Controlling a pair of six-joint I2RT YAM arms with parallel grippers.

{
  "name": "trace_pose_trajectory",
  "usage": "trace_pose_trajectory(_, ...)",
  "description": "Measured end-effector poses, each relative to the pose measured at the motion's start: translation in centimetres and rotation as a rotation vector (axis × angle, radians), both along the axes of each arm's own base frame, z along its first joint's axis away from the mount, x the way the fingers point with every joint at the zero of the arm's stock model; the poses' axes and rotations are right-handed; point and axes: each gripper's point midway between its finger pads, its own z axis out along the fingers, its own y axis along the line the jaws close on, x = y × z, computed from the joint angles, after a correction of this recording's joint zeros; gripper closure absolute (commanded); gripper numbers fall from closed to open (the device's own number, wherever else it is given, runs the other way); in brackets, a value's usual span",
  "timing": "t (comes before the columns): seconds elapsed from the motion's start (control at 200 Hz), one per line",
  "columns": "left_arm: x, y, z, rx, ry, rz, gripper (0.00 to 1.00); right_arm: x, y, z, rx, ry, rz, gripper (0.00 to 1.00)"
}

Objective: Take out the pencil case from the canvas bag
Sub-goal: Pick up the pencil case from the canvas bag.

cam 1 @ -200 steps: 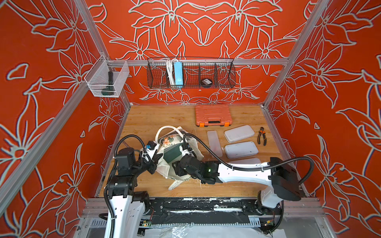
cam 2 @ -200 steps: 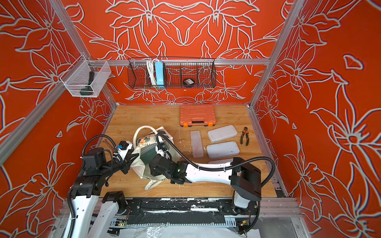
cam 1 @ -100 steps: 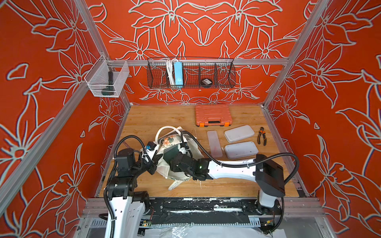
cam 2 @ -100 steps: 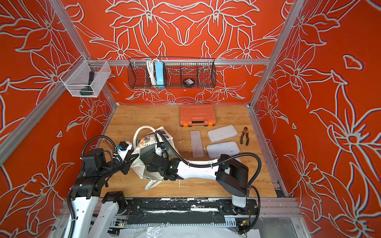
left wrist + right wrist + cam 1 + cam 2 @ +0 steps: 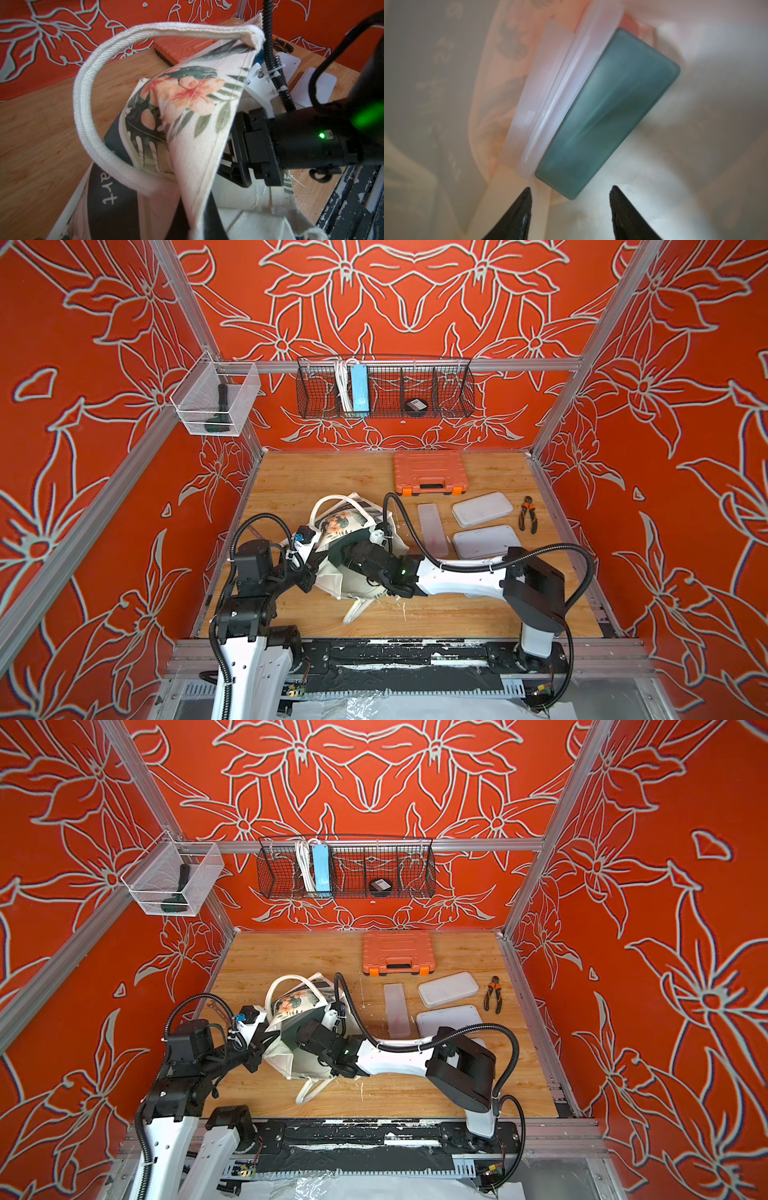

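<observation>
Next, my right gripper turns its fingers in line with the pencil case's long sides (image 5: 628, 135) before it closes, because the teal pencil case (image 5: 608, 114) lies at a slant ahead of them.
The canvas bag (image 5: 347, 522) lies on its side on the wooden table, left of centre in both top views, flower print up and mouth held apart. My left gripper (image 5: 316, 562) is shut on the bag's rim cloth (image 5: 193, 187), which covers its jaws. My right gripper (image 5: 571, 188) is inside the bag and open, its black fingertips (image 5: 527, 199) apart with nothing between them. Just ahead of them lies a frosted teal pencil case (image 5: 608, 112) against a clear whitish case (image 5: 556, 89). From above, the cloth hides both cases and only the right wrist (image 5: 370, 562) shows.
An orange tool case (image 5: 430, 472) sits at the back. A translucent long box (image 5: 432, 529), two white lidded trays (image 5: 482, 509) (image 5: 486, 541) and pliers (image 5: 528, 520) lie right of the bag. A wire basket (image 5: 384, 387) and a clear bin (image 5: 216, 400) hang on the walls.
My right arm has shifted left and pushed deeper into the bag. The left gripper has stayed in place on the cloth.
</observation>
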Motion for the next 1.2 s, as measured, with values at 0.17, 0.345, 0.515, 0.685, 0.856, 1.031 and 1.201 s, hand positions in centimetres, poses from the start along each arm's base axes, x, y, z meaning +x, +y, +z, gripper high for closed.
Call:
trace_pose_trajectory(0.17, -0.2, -0.2, -0.1, 0.009, -0.003, -0.017, 1.0, 0.4, 0.6, -0.7, 0.133, 0.05, -0.076, 0.42)
trace_pose_trajectory(0.345, -0.6, -0.5, 0.1, 0.077, -0.015, -0.091, 1.0, 1.1, 1.0, -0.9, 0.216, 0.055, -0.129, 0.42)
trace_pose_trajectory(0.515, -0.8, -0.4, 0.9, 0.202, -0.02, -0.198, 1.0, 1.2, 1.3, -1.5, 0.278, 0.036, -0.141, 0.41)
trace_pose_trajectory(0.685, -1.1, -0.2, 1.2, 0.326, -0.036, -0.296, 1.0, 0.8, 2.3, -3.6, 0.298, 0.031, -0.126, 0.41)
trace_pose_trajectory(0.856, -2.0, 0.2, -0.2, 0.497, -0.117, -0.415, 1.0, 0.7, 3.0, -3.6, 0.334, 0.019, -0.114, 0.4)
trace_pose_trajectory(1.031, -2.8, 0.2, -1.6, 0.618, -0.199, -0.519, 1.0, 0.5, 3.2, -2.9, 0.371, 0.005, -0.114, 0.39)
trace_pose_trajectory(1.201, -2.5, 0.0, -0.6, 0.626, -0.213, -0.561, 1.0, 0.7, 3.3, -2.6, 0.4, 0.007, -0.131, 0.37)
